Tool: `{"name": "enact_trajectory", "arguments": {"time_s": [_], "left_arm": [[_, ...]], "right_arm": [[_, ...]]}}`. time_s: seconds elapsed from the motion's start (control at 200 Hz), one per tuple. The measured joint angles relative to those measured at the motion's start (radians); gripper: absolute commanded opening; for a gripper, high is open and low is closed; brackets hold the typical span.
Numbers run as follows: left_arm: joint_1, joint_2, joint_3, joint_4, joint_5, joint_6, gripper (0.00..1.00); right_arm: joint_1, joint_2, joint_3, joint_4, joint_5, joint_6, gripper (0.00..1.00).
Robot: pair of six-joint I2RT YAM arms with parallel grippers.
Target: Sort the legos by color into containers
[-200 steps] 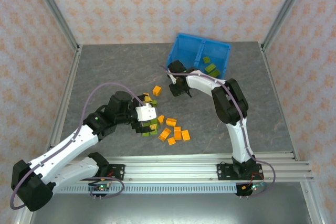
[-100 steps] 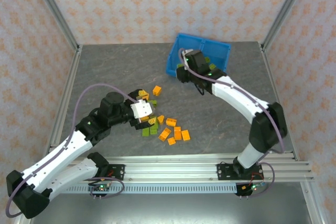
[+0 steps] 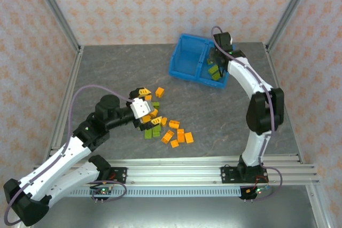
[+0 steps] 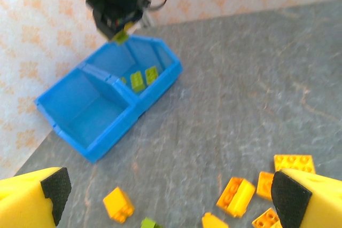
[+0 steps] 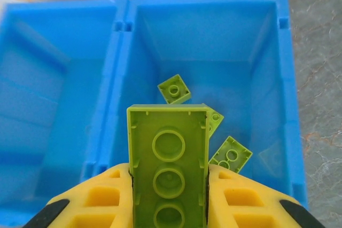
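Legos crowd together (image 3: 154, 114) below the robot's left gripper, so the left gripper should move outward to the orange lego lying apart (image 3: 160, 92) and place that one in the empty compartment first.
My right gripper (image 5: 168, 188) is shut on an olive-green lego (image 5: 168, 158), underside toward the camera, above the right compartment of the blue bin (image 5: 115, 78). Three green legos (image 5: 174, 88) lie in that compartment; the left one holds nothing. From above, the right gripper (image 3: 216, 56) hovers over the bin (image 3: 176, 70). My left gripper (image 3: 144, 115) stands open high over the loose pile of orange legos (image 3: 180, 135) and green legos (image 3: 153, 132). In the left wrist view, orange legos (image 4: 239, 196) lie between its fingers (image 4: 291, 196), and the bin (image 4: 107, 132) sits far off.
One orange lego (image 3: 160, 92) lies apart, toward the bin. Metal frame posts (image 3: 68, 30) and patterned walls close in the grey table on three sides. An aluminium rail (image 3: 214, 166) runs along the near edge.
The right arm swung from near the pile up to the bin's right compartment, carrying the green lego. The left gripper shifted slightly left and back over the pile, still open.
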Motion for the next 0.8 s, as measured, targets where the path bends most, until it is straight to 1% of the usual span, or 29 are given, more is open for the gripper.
{"name": "enact_trajectory", "arguments": {"time_s": [0.145, 0.255, 0.36, 0.42, 0.521, 0.581, 0.666, 0.751, 0.801], "left_arm": [[-0.001, 0.012, -0.002, 0.024, 0.069, -0.028, 1.00], [-0.008, 0.030, -0.002, 0.023, 0.092, -0.027, 1.00], [-0.012, 0.039, -0.002, 0.019, 0.092, -0.021, 1.00], [-0.013, 0.040, -0.002, 0.014, 0.090, -0.018, 1.00], [-0.013, 0.047, -0.001, 0.002, 0.086, -0.017, 1.00], [-0.013, 0.062, 0.001, -0.004, 0.079, -0.018, 1.00], [-0.013, 0.092, 0.005, -0.014, 0.058, -0.027, 1.00], [-0.013, 0.131, 0.026, -0.032, 0.007, -0.078, 1.00], [-0.013, 0.169, 0.063, -0.055, -0.044, -0.146, 1.00]], "right_arm": [[-0.002, 0.151, 0.105, -0.067, -0.005, 0.027, 0.28], [-0.003, 0.210, 0.139, -0.105, -0.016, 0.052, 0.35], [-0.006, 0.230, 0.156, -0.131, -0.019, 0.070, 0.46], [-0.008, 0.229, 0.156, -0.138, -0.019, 0.082, 0.48], [-0.008, 0.229, 0.153, -0.137, -0.023, 0.088, 0.48], [-0.008, 0.212, 0.132, -0.130, -0.027, 0.090, 0.48], [-0.008, 0.149, 0.071, -0.119, -0.034, 0.095, 0.48], [-0.007, 0.023, -0.040, -0.092, -0.053, 0.106, 0.48], [0.000, -0.091, -0.134, -0.056, -0.063, 0.113, 0.50]]}}
